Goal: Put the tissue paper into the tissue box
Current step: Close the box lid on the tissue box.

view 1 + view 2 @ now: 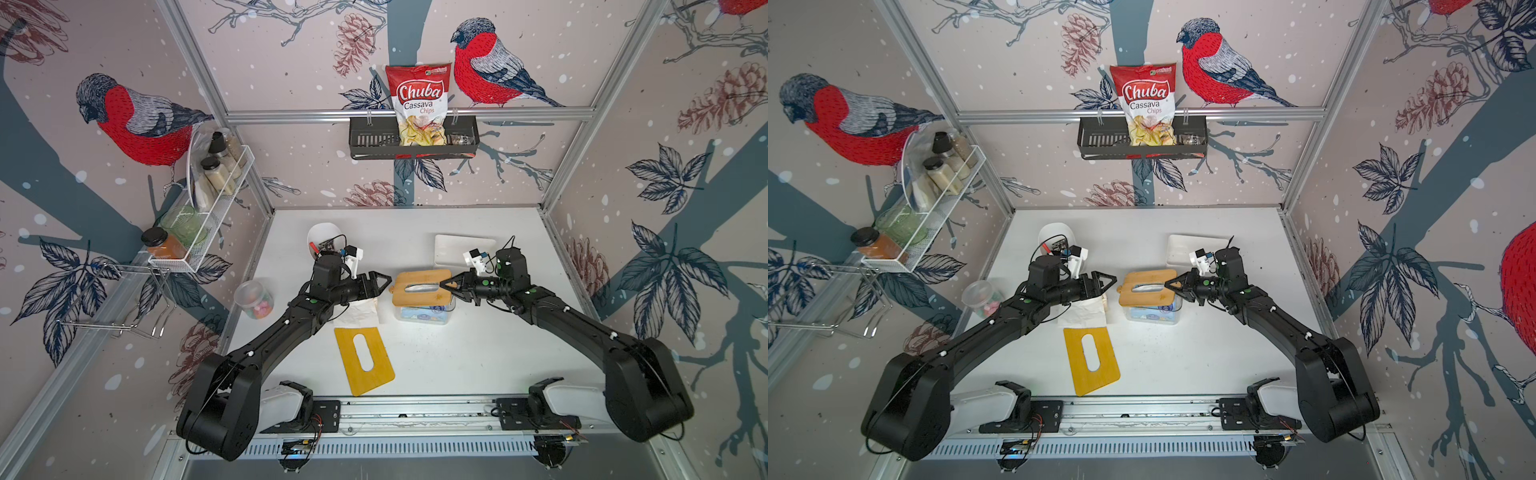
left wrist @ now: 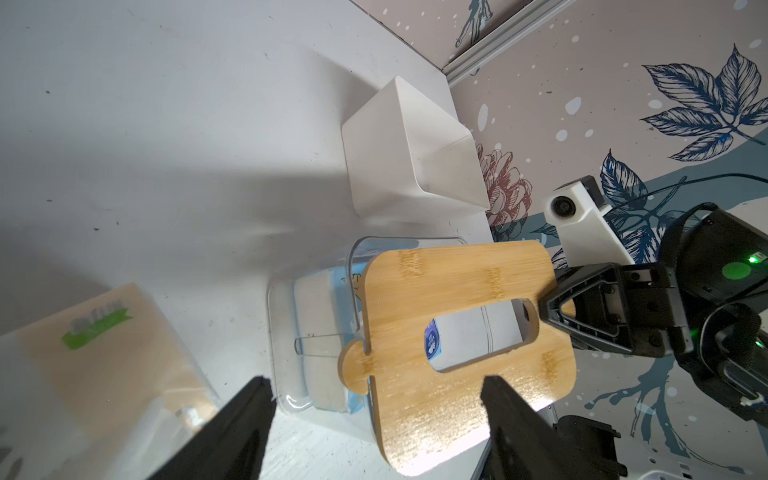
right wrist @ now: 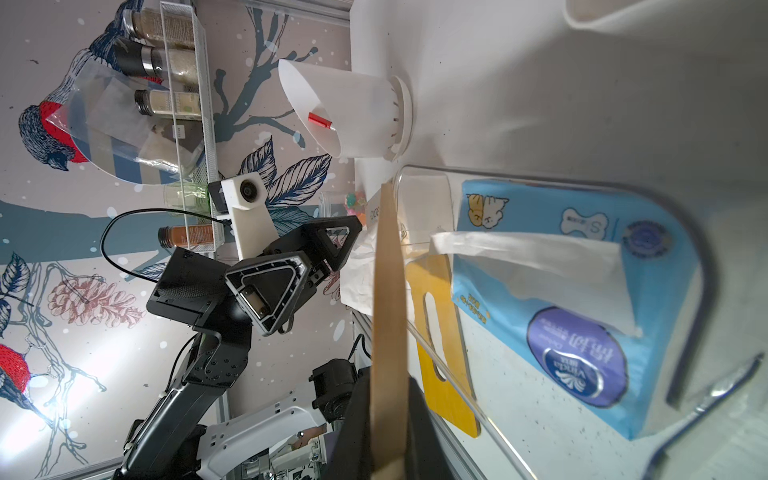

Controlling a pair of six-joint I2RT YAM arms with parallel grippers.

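Observation:
Next, my right gripper pulls the lid back over the box's opening (image 1: pixel 430 307) first, since the lid's tab (image 2: pixel 357 366) hangs past the tissue box's rim beside my left gripper.
The clear tissue box (image 1: pixel 424 316) (image 1: pixel 1152 318) (image 2: pixel 286 299) stands mid-table with a blue pack of tissue paper (image 3: pixel 561 299) inside, one white sheet (image 3: pixel 528 266) pulled up. A slotted bamboo lid (image 1: pixel 419 277) (image 1: pixel 1144 277) (image 2: pixel 457 286) (image 3: pixel 388 311) hangs over the box, shifted off its rim. My right gripper (image 1: pixel 446 284) (image 1: pixel 1172 284) (image 3: pixel 388 386) is shut on the lid's edge. My left gripper (image 1: pixel 383 282) (image 1: pixel 1108 282) (image 2: pixel 376 380) stands open just short of the lid's tab, holding nothing. A beige tissue pack (image 2: pixel 104 332) (image 1: pixel 359 311) lies under the left arm.
A second yellow slotted lid (image 1: pixel 363 359) (image 1: pixel 1092 359) lies flat in front of the box. A white bin (image 2: pixel 407 149) (image 1: pixel 461 249) sits behind the box, a white cup (image 1: pixel 322 235) at the back left, a candy jar (image 1: pixel 253 299) at the left edge.

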